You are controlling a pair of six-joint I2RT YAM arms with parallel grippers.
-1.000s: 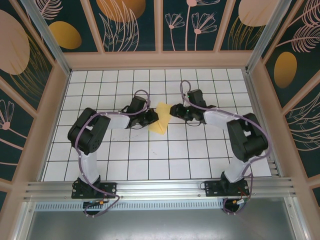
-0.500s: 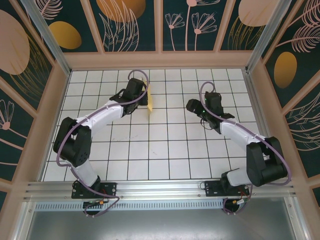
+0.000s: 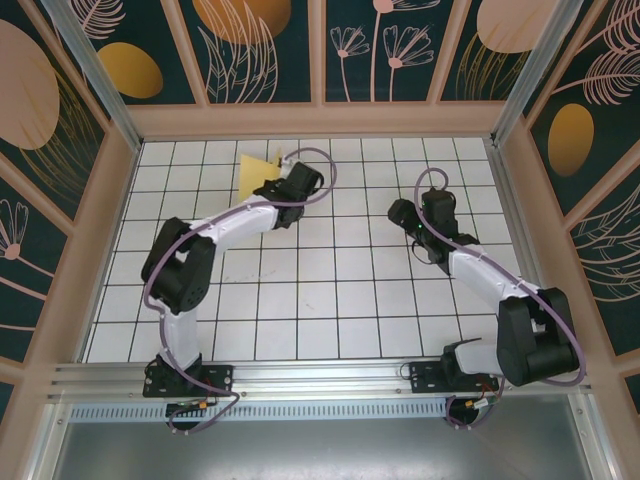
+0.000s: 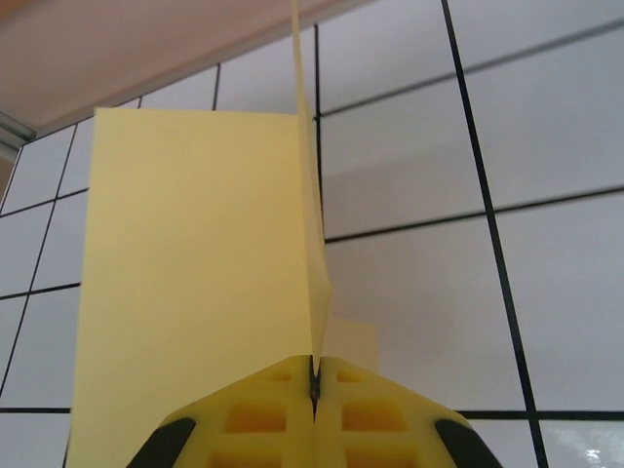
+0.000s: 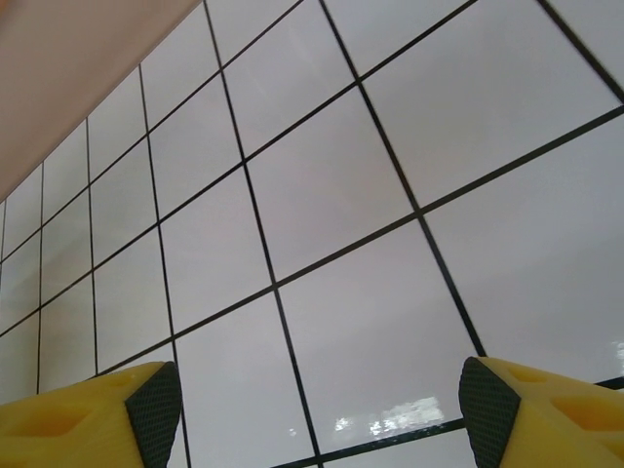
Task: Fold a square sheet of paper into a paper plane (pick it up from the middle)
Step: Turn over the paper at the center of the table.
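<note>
I should use my left gripper to set the paper [image 3: 256, 176] on the centre tiles [image 3: 312, 218] for both grippers, because it hangs close to the back rim, far from my right gripper.
The square sheet of paper is folded into a yellow piece with flaps [image 3: 254, 172], which hangs over the back-left tiles. My left gripper [image 3: 278, 183] is shut on it. In the left wrist view the piece [image 4: 195, 244] spreads one flat flap to the left, and a thin edge rises straight up from the pinched jaws of the left gripper [image 4: 314, 366]. My right gripper [image 3: 397, 212] hovers over the right-centre tiles, apart from the paper. Seen from the right wrist, the right gripper [image 5: 320, 405] is open, with bare tiles between its fingertips [image 5: 156, 414].
The white grid table [image 3: 330, 300] is boxed in by a pale wooden rim [image 3: 320, 120] with patterned walls behind it. The paper sits close to the back rim. A metal rail [image 3: 320, 375] runs along the near edge by the arm bases.
My left arm has carried the paper from the table's centre to the back left. My right gripper let go, opened wide and drew back to the right.
</note>
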